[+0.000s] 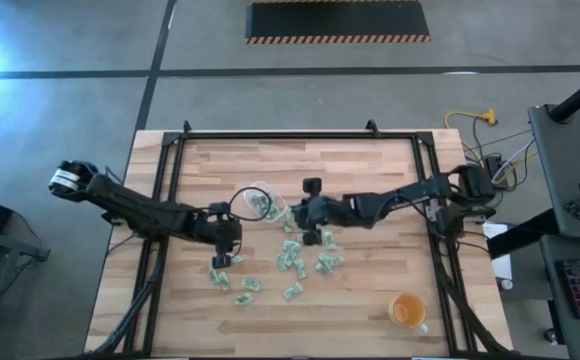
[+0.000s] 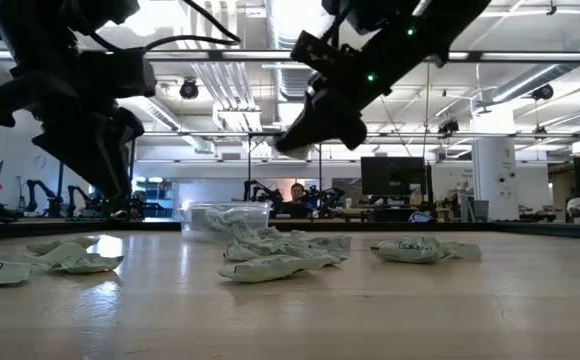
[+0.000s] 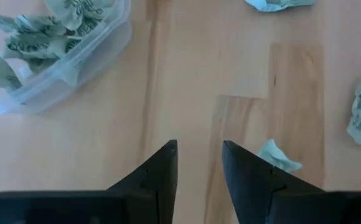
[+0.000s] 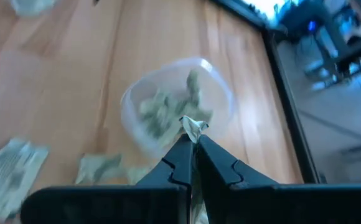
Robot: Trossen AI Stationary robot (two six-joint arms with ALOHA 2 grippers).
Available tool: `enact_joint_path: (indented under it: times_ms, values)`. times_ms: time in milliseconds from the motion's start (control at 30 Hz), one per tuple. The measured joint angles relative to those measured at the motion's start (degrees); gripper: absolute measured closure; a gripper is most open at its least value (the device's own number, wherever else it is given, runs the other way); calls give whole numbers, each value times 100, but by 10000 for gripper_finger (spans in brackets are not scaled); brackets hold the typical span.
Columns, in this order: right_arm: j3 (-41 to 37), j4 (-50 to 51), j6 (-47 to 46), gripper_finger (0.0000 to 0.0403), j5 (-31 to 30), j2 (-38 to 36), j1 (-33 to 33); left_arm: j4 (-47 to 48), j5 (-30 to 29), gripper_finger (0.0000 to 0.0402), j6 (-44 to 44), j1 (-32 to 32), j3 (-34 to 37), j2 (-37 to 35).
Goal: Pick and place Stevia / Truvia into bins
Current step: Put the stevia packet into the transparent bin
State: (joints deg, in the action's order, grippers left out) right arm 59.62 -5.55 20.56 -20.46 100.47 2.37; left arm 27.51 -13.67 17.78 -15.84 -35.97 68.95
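Observation:
The lifted packet [image 4: 194, 127] is facing the clear bin's opening [image 1: 263, 204]. My right gripper should keep carrying it until it is hanging above the packets in the bin, and then let it go.
Several crumpled pale green and white Stevia packets [image 1: 298, 262] lie flat on the wooden table, spread around its middle. The clear bin [image 1: 256, 203] stands on its base just beyond them, with packets inside [image 3: 40, 34]. My right gripper [image 4: 194, 140] hangs above the table beside the bin's right side [image 1: 298, 213], shut on one packet [image 4: 194, 126]. My left gripper [image 3: 199, 152] is open over bare wood on the near side of the bin [image 1: 224, 256], pointing down. Nothing is between its fingers, and a packet [image 3: 279, 155] lies just beside one finger. My right gripper pinches one crumpled packet between its two fingertips. Only a small white end [image 4: 195, 124] sticks out past the tips. The fingers slant downward from the table's right, toward the bin. The packet is lifted clear of the table.
An orange cup [image 1: 407, 312] with a handle stands near the table's front right. A black frame [image 1: 300, 136] runs along the table's far and side edges. Bare wood lies open at the near left and far right.

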Motion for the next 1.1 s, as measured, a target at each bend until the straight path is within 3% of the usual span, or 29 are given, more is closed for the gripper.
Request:
enact_joint_path:
  times_ms: [200, 367, 933, 1100]
  values:
    - [-308, -1195, 207, 394, 1128, 0, -553, -35, 7, 292, 297, -141, -55, 55]
    - [-441, -1828, -173, 394, 1960, 118, -898, -197, 15, 292, 402, -340, -54, 44]
    - [459, -2007, -374, 394, 2067, 1320, -1105, -302, 11, 292, 429, -496, -52, 35]
    - [988, -1438, -438, 394, 2067, 1732, -1190, -299, 15, 292, 431, -496, -52, 35]
